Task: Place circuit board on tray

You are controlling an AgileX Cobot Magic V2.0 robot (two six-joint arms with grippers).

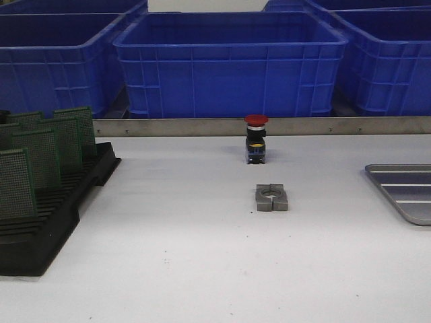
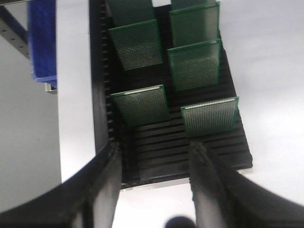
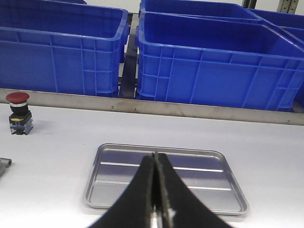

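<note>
The top edge of the nearest circuit board stands clear of the board (image 2: 197, 66) behind, so the robot's left gripper should keep moving toward that edge (image 1: 13, 151) until its fingers straddle it.
Several green circuit boards (image 1: 46, 155) stand upright in a black slotted rack (image 1: 40, 222) at the table's left. In the left wrist view my left gripper (image 2: 154, 149) is open and empty above the rack's (image 2: 161, 147) near end, just short of the nearest boards (image 2: 141, 104) (image 2: 209, 116). The silver tray (image 1: 407, 192) lies at the right edge of the front view. My right gripper (image 3: 155, 156) is shut and empty above the tray (image 3: 118, 171). Neither gripper shows in the front view.
A red push button (image 1: 256, 138) and a grey metal clamp block (image 1: 272, 198) stand mid-table. Blue crates (image 1: 229, 60) line the back behind a metal rail (image 1: 202, 126). The button also shows in the right wrist view (image 3: 19, 113).
</note>
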